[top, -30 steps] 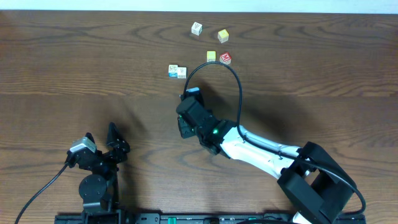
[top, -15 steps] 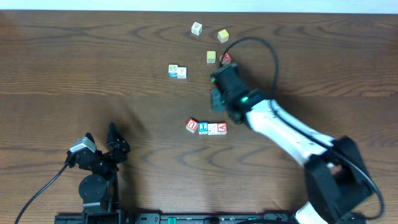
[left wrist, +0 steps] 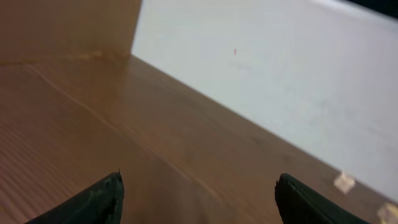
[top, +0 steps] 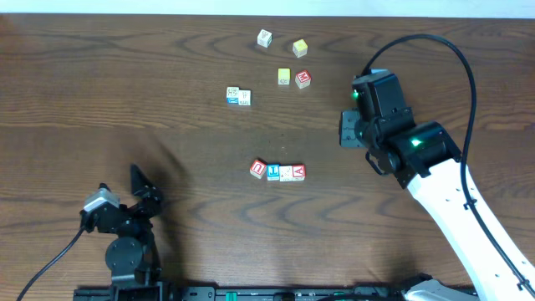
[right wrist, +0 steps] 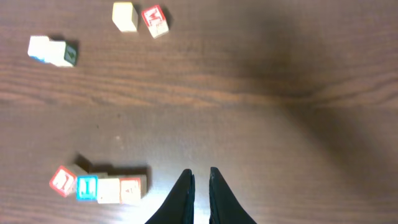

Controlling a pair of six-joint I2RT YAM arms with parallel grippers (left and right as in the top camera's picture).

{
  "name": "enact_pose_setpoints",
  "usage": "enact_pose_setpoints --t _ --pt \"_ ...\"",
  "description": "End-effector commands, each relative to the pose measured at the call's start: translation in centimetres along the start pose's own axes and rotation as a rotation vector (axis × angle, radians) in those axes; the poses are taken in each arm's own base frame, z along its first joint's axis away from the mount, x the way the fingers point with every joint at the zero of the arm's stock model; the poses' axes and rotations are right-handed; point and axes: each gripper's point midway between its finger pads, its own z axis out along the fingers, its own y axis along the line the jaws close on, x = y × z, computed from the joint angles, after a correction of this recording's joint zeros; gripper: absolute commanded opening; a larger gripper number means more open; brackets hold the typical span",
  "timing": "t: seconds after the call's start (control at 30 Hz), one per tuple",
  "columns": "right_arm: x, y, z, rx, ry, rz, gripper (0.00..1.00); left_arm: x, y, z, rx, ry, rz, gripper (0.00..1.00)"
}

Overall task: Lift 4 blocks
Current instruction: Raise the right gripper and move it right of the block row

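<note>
Only one end of the block row (top: 299, 172) has my right gripper beside it, so next my left gripper closes and goes down next to the slanted red block (top: 258, 168) before lifting.
Four blocks lie side by side in a row on the wooden table: a red one (top: 257, 169), a blue one (top: 272, 172), a white one (top: 286, 172) and a red one (top: 298, 171). In the right wrist view the same row sits at the lower left, from red (right wrist: 63, 181) through blue (right wrist: 87, 187) and white (right wrist: 108, 190) to red (right wrist: 130, 189). My right gripper (top: 346, 130) hovers to the right of the row, apart from it. Its jaws (right wrist: 199, 175) are shut with nothing between them. My left gripper (top: 144, 186) stands open and empty (left wrist: 199, 182) at the near left.
More cubes lie further back: a white one (top: 264, 38), two yellow ones (top: 300, 48) (top: 284, 77), a red one (top: 303, 79) and a touching pair (top: 238, 96). The right wrist view shows the yellow (right wrist: 125, 16), the red (right wrist: 154, 20) and the pair (right wrist: 51, 51).
My right arm has swung from over the table's middle back and to the right, leaving the row of four blocks uncovered on the table. Its jaws have closed. The left arm has shifted slightly left.
</note>
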Motion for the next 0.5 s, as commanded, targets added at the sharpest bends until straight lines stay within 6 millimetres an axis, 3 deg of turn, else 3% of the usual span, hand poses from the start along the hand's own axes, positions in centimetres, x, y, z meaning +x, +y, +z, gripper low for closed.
enact_pose_setpoints --t 0.0,0.1,0.17,0.37,0.47 --pt "0.2 -0.3 -0.8 0.002 0.001 -0.007 0.07 -0.3 -0.4 0.0 0.019 -0.014 0.031 0.79" --pt "0.4 -0.4 -0.7 0.005 0.009 -0.008 0.08 1.2 -4.5 -0.7 0.265 0.070 0.164 0.79" --pt "0.4 -0.4 -0.7 0.005 0.008 -0.008 0.08 1.6 -5.4 -0.9 0.307 0.123 0.169 0.79" --pt "0.3 -0.8 -0.7 0.020 0.005 -0.038 0.07 -1.7 -7.6 0.3 0.305 0.193 0.204 0.79" --pt "-0.1 -1.9 -0.5 0.039 0.003 -0.029 0.07 -1.6 -9.5 2.2 0.332 0.319 0.227 0.79"
